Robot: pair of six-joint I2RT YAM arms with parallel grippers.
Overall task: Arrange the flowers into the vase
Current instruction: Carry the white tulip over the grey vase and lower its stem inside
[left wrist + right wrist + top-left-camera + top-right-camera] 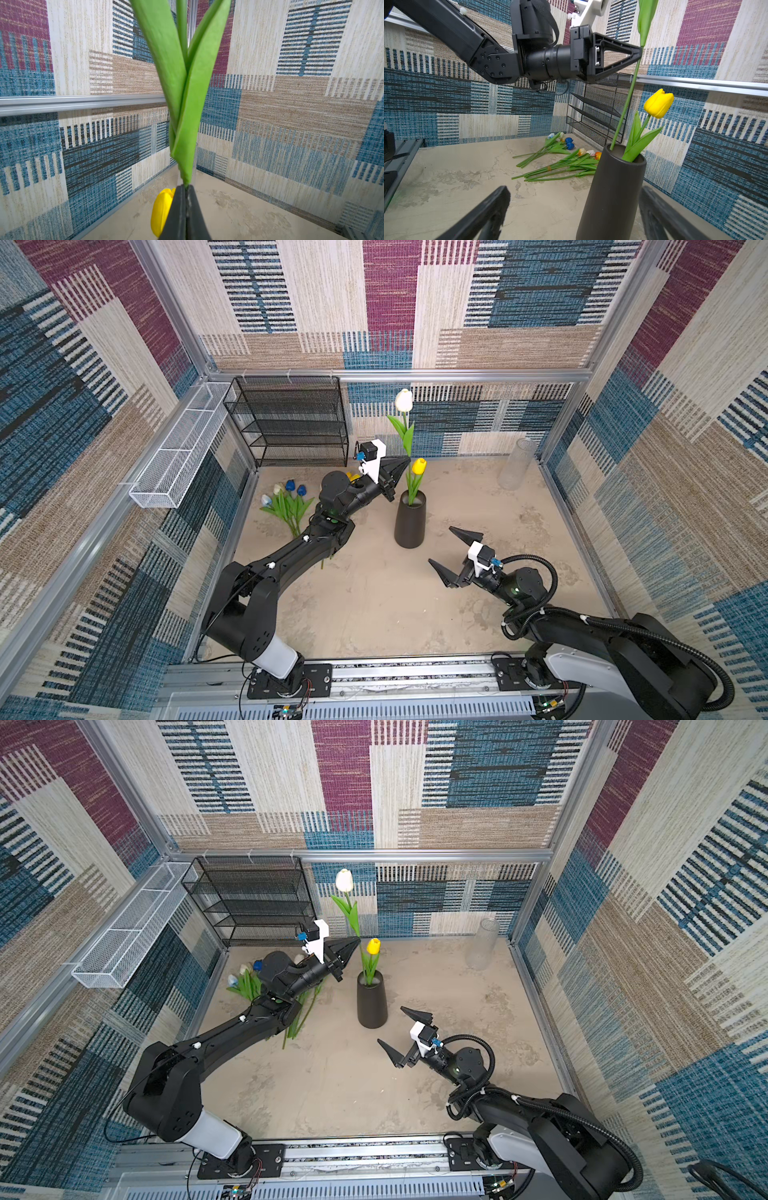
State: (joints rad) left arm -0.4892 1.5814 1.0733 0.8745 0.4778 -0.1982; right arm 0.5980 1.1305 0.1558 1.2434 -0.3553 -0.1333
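Note:
My left gripper should keep lowering the white tulip's lower stem (616,135), which is inside the vase's opening, until my fingers are near the vase's rim (620,159), then let go.
A dark tapered vase (410,524) (372,1002) (612,193) stands mid-table with a yellow tulip (418,465) (658,103) in it. My left gripper (407,460) (357,943) (186,187) is shut on the stem of a white tulip (404,400) (344,880). That tulip stands nearly upright, its lower stem end inside the vase mouth. Several loose flowers (286,499) (560,164) lie on the table at the left, partly hidden by the left arm. My right gripper (440,544) (390,1024) (575,189) is open and empty, just right of the vase and apart from it.
A black mesh rack (291,423) stands at the back left. A white wire basket (183,448) hangs on the left wall. A clear glass cylinder (516,464) stands upright in the back right corner. Patterned walls enclose the table.

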